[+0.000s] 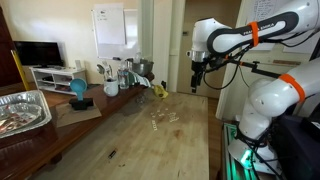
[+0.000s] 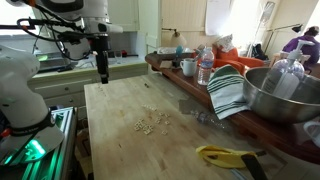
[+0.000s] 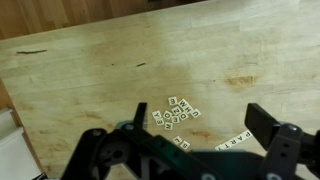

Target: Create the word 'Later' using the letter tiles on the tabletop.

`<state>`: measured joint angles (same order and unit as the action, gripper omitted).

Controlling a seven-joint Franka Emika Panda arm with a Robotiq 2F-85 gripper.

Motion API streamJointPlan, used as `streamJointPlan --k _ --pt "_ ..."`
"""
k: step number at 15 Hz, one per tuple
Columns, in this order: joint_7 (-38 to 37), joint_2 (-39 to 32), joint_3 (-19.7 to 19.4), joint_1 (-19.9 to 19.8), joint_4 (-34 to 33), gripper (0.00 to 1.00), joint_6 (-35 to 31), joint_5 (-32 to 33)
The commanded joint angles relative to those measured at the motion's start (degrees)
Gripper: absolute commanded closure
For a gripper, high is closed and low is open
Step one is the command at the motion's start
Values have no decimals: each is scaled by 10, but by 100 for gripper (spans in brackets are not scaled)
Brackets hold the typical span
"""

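Note:
The short row of tiles (image 3: 234,141) is clear of the loose cluster, so the robot's gripper continues toward the row's open end (image 3: 247,134) and closes its fingers above it.
The letter tiles are small pale squares on the brown wooden tabletop (image 3: 90,70). In the wrist view a loose cluster (image 3: 175,112) lies between my fingers' outlines. A short row of tiles (image 3: 233,142) lies to its right and two more tiles (image 3: 181,143) just below. The tiles also show mid-table in both exterior views (image 1: 163,118) (image 2: 152,122). My gripper (image 3: 199,113) hangs high above the table, open and empty. In the exterior views the gripper (image 1: 198,76) (image 2: 103,72) hovers well above the tiles.
A foil tray (image 1: 20,110) and a blue object (image 1: 78,90) sit along one side, with cups and a yellow object (image 1: 158,90) at the far end. A metal bowl (image 2: 285,95), a striped towel (image 2: 230,92) and bottles crowd the side counter.

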<state>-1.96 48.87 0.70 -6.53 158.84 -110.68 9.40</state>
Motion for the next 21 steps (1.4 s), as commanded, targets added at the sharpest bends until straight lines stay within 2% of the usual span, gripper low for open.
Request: streamJointPlan --k 1,5,10,11,12,17,21 --pt "47 -59 -19 52 -1 0 -74 -24" --pt "108 -145 -20 99 0 0 -167 -43" --pt "213 -259 -27 147 -20 0 -221 -60" --pt "193 -279 -11 139 -38 0 -182 -51" --pt "180 -232 -11 130 -10 0 -205 -47" --pt "185 -276 -6 132 -29 0 -202 -47" --pt "176 -319 -8 123 -34 0 -279 -39"
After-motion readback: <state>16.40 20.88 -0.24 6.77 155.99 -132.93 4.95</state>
